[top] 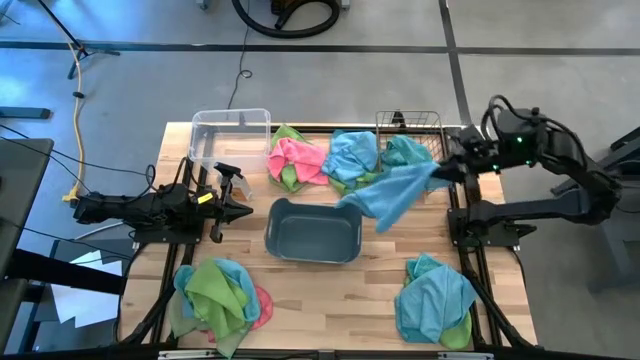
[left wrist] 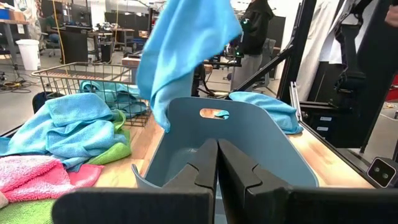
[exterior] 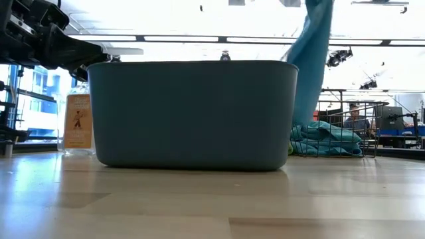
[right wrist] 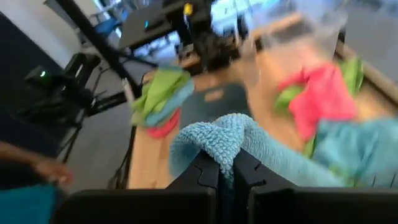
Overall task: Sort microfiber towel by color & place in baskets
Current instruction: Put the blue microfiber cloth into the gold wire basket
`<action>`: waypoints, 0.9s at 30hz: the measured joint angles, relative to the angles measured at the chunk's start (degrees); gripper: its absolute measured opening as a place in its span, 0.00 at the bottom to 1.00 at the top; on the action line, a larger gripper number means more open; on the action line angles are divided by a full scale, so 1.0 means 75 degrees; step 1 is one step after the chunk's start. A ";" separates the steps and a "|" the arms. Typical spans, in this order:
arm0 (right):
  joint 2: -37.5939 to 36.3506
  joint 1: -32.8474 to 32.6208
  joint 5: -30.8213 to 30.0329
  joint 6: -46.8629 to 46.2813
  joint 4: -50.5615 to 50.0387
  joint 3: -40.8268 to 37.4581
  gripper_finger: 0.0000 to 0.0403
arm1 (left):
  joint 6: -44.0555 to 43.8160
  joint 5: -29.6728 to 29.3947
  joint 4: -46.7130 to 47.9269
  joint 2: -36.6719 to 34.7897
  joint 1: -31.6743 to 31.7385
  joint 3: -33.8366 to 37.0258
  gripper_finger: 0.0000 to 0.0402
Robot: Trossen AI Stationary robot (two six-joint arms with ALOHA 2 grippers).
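The blue towel runs from a bunched fold to the tub's rim, so the robot's right gripper should pull it back and set it down near the wire basket.
My right gripper, above the table's far right, is shut on a blue microfiber towel that trails toward the grey-blue tub at the table's middle. The same towel hangs behind the tub in the low view. My left gripper is shut and level, left of the tub, holding nothing. A clear bin stands at the far left. The wire basket at the far right has a blue-green towel in it. My right gripper pinches a bunched fold of the blue towel between its two fingers. The fingers come from the table's right side, slanting downward. The towel hangs slack below and leftward of them. Its lower end is by the tub's far rim; whether it touches, I cannot tell.
Pink, green and blue towels lie heaped between the clear bin and the wire basket. A green, blue and pink heap lies near left, and a blue heap near right. A spray bottle stands left of the tub.
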State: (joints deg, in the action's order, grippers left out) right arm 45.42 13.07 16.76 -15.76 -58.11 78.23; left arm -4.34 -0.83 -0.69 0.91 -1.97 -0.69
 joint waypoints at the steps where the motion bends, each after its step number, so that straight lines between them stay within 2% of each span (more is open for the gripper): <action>1: -0.0181 -0.0046 0.0004 -0.0191 -0.0228 -0.0102 0.00 | 0.0000 -0.0002 0.0002 0.0000 -0.0002 0.0000 0.00; 9: -0.1426 -0.0257 0.0025 -0.1551 -0.1647 -0.0296 0.00 | 0.0002 0.0000 0.0000 0.0000 0.0000 0.0000 0.00; 13: -0.1649 -0.0257 -0.0459 -0.1688 -0.1581 -0.0296 0.00 | 0.0000 -0.0001 0.0003 0.0000 -0.0001 0.0000 0.00; 20: -0.1040 -0.0257 -0.0813 -0.1061 -0.1439 -0.0299 0.00 | 0.0000 -0.0002 0.0003 0.0000 -0.0001 0.0000 0.00; 27: -0.0133 -0.0257 -0.0913 -0.0261 -0.0136 -0.0299 0.00 | 0.0000 -0.0002 0.0003 0.0002 0.0001 0.0000 0.00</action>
State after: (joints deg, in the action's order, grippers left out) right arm 44.43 11.14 9.91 -17.71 -59.12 75.99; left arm -4.34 -0.84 -0.67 0.92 -1.96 -0.69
